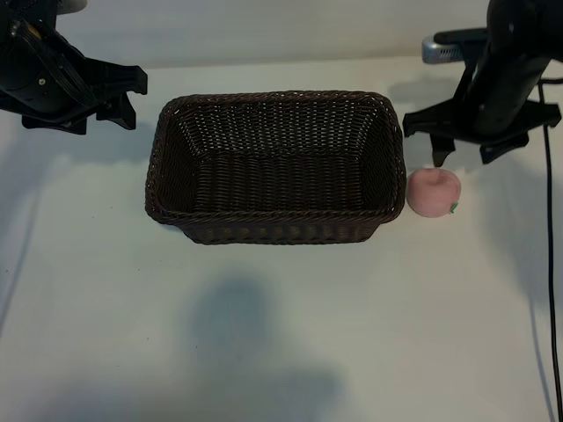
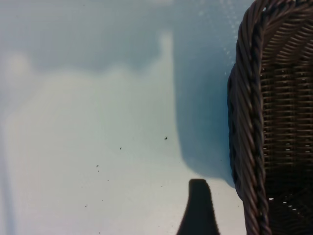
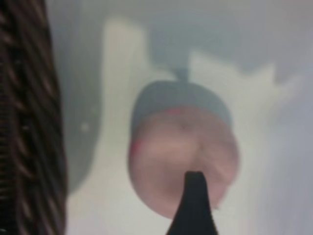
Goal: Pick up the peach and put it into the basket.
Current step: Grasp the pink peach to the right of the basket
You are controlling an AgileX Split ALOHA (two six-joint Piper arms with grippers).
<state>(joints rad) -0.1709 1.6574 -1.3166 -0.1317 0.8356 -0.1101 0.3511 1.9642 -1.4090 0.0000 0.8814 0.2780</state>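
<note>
The peach's middle (image 1: 434,192) is under one finger of my right gripper, and the other finger is past it. Next, I move toward the basket before I close on the peach's top (image 1: 435,177).
The pale-pink peach (image 1: 432,192) rests on the white table just right of the dark-brown wicker basket (image 1: 274,230), which holds nothing. My right gripper (image 1: 464,158) hovers open just behind and above the peach, not touching it. In the right wrist view the peach (image 3: 171,156) fills the middle, partly covered by one dark finger (image 3: 194,208), with the basket wall (image 3: 29,122) at the side. My left gripper (image 1: 134,97) stays open at the far left, behind the basket's left corner. The left wrist view shows the basket rim (image 2: 249,122) and one finger (image 2: 198,210) over bare table.
A black cable (image 1: 552,264) runs along the table's right edge. A grey device (image 1: 440,48) is mounted on the right arm at the back right. White table surface (image 1: 264,334) lies in front of the basket.
</note>
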